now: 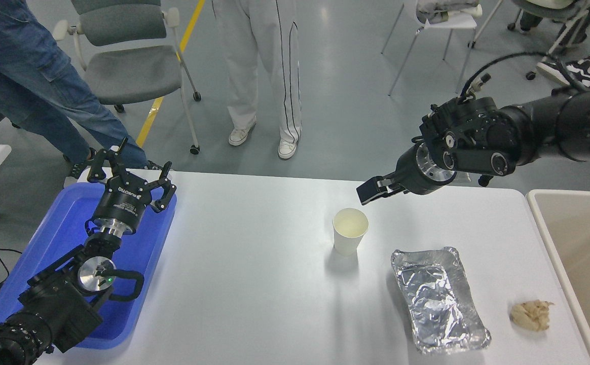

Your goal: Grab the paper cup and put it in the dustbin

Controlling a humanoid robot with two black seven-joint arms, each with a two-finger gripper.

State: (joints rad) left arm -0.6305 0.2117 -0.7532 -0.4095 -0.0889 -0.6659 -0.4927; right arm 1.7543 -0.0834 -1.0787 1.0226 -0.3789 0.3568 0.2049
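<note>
I expect the paper cup [347, 234] to tip its opening toward my right gripper when I lift it, because my right gripper comes in at a slant from the cup rim's side [366, 220].
The paper cup [349, 232] stands upright on the white table [254, 284], right of the middle, with nothing in it. My right gripper [371, 191] comes in from the right edge, points left and hovers open just above and behind the cup's right rim, not touching it. The dustbin [539, 213], beige with a thick rim, shows at the table's right edge. My left gripper [128, 175] is parked open over the blue tray at the lower left.
A blue plastic tray [57, 238] lies at the table's left. A crinkled foil bag [437, 299] lies right of and nearer than the cup, a crumpled tan paper wad [530, 314] to the foil bag's right. People's legs [264, 76] and a chair [133, 66] stand at the far side.
</note>
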